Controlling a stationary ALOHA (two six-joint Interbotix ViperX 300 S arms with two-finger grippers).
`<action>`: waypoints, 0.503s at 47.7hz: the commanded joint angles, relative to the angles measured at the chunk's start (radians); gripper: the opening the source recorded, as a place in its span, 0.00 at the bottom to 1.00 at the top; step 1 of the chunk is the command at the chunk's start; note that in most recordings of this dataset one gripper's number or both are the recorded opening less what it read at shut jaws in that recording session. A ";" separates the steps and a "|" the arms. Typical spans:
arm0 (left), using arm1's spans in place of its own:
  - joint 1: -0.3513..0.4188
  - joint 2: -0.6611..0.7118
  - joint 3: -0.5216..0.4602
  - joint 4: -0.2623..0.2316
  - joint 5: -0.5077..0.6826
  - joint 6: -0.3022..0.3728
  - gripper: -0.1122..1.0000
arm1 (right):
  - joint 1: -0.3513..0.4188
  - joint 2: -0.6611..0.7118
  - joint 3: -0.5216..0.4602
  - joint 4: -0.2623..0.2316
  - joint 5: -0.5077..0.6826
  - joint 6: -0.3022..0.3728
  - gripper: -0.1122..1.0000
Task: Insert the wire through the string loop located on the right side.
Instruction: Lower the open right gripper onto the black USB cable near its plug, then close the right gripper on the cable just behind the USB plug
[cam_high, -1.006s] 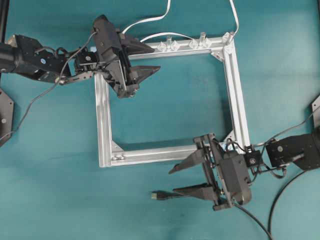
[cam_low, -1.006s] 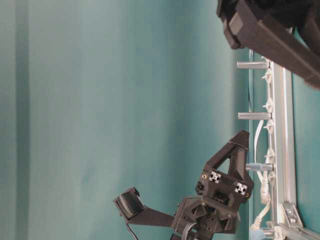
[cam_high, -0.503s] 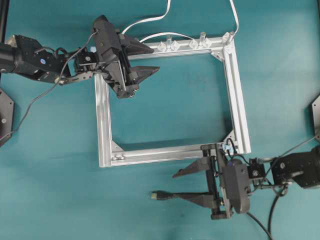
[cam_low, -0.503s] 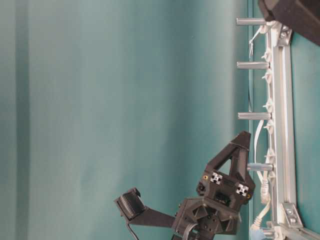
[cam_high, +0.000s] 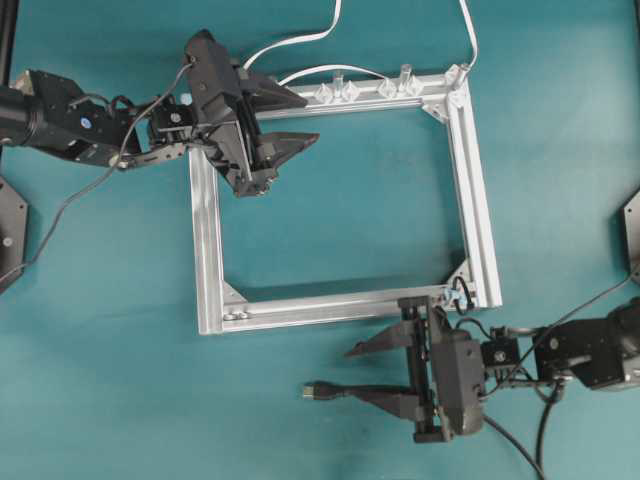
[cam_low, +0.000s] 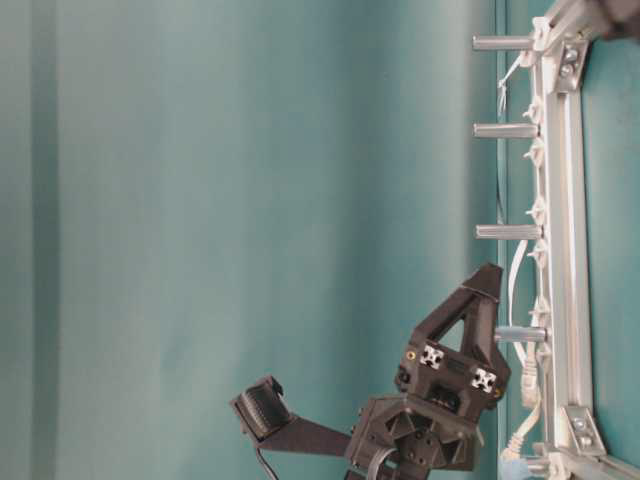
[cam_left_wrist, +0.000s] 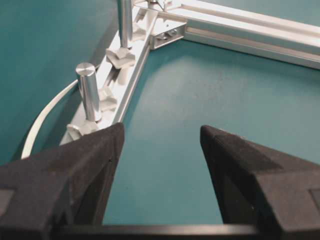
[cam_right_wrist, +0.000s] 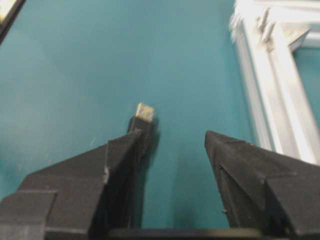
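Note:
My gripper will push the wire through the string loop (cam_high: 462, 294). The loop keeps a rounded curl (cam_high: 461, 281) at the frame's corner, so it will stay open around the plug.
The wire (cam_high: 360, 391) lies on the teal table below the silver frame (cam_high: 470, 180), with its black plug (cam_high: 316, 391) pointing left. My right gripper (cam_high: 349, 372) hovers over it, open. In the right wrist view the plug (cam_right_wrist: 145, 114) pokes out past the left finger (cam_right_wrist: 117, 155) and the wire runs along that finger's inner side, while the other finger stands well apart. The string loop (cam_high: 460, 291) is a small black curl at the frame's lower right corner, just above my right wrist. My left gripper (cam_high: 311, 120) is open and empty over the frame's upper left corner.
White flat cables (cam_high: 300, 42) trail off the top bar toward the back. Metal posts (cam_left_wrist: 90, 92) and clear clips (cam_high: 335, 93) stand along that bar. The black wire loops away at the lower right (cam_high: 545, 425). The table-level view shows the left gripper (cam_low: 440, 390) beside the posts.
My right gripper has drawn down and levelled out over the wire, leaving the table-level view. The plug has stayed where it was. The left arm has not moved.

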 joint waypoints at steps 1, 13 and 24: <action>-0.003 -0.021 -0.006 0.003 -0.005 -0.009 0.70 | 0.017 0.002 -0.029 0.000 0.005 0.000 0.69; -0.003 -0.020 -0.006 0.003 -0.005 -0.011 0.70 | 0.031 0.049 -0.071 0.000 0.028 0.000 0.69; -0.003 -0.020 -0.005 0.003 -0.005 -0.011 0.70 | 0.031 0.078 -0.084 0.012 0.031 0.000 0.69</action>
